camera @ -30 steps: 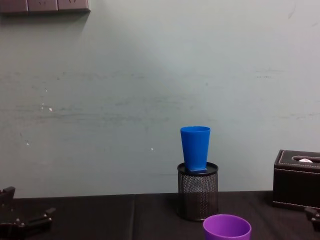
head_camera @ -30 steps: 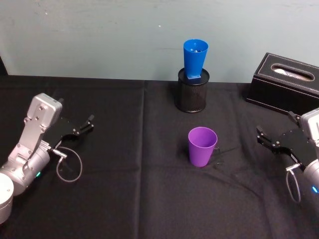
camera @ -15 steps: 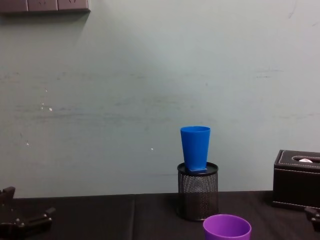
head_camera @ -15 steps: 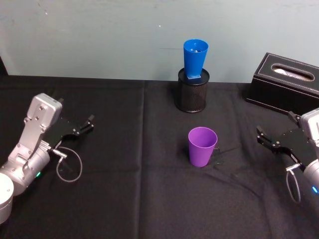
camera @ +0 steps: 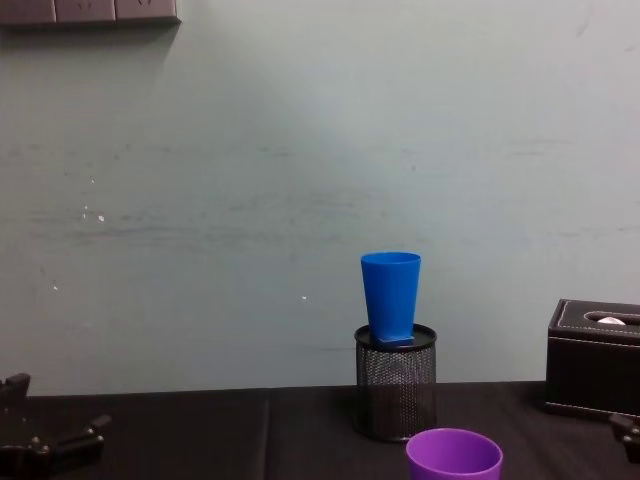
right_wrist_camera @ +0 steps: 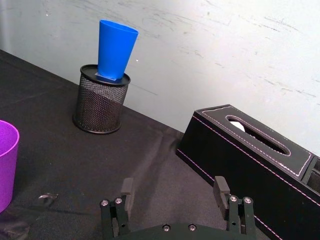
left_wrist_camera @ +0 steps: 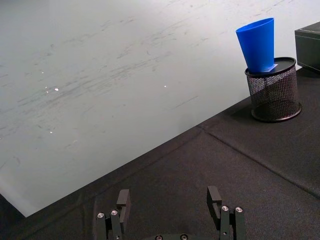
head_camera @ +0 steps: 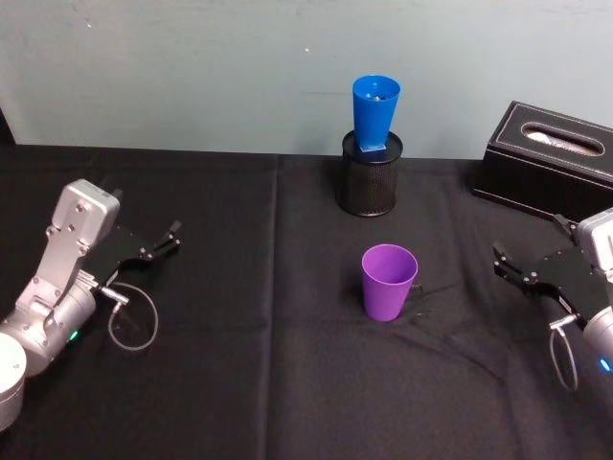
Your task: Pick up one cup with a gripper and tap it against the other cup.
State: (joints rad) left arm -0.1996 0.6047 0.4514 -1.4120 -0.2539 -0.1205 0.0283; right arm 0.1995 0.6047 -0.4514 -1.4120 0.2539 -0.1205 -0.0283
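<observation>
The blue cup [camera: 391, 295] should stay standing when I tap the purple cup against it, because a pale strip [right_wrist_camera: 106, 78] holds the blue cup's base to the pen holder.
The purple cup [head_camera: 389, 281] stands upright on the black cloth at the table's middle, and its rim shows low in the chest view [camera: 454, 455]. Behind it, the blue cup [head_camera: 375, 113] stands upright on the top of a black mesh pen holder [head_camera: 370, 177]. My left gripper [head_camera: 170, 238] rests open at the left, far from both cups, with nothing between its fingers [left_wrist_camera: 123, 196]. At the right, my right gripper [head_camera: 500, 261] is open and points toward the back wall, with the purple cup [right_wrist_camera: 6, 165] off to its left, about a cup's width away from it.
A black tissue box [head_camera: 551, 158] sits at the back right, just beyond the right gripper. A light wall [camera: 300, 180] runs close behind the table. Black cloth [head_camera: 259, 383] covers the whole surface.
</observation>
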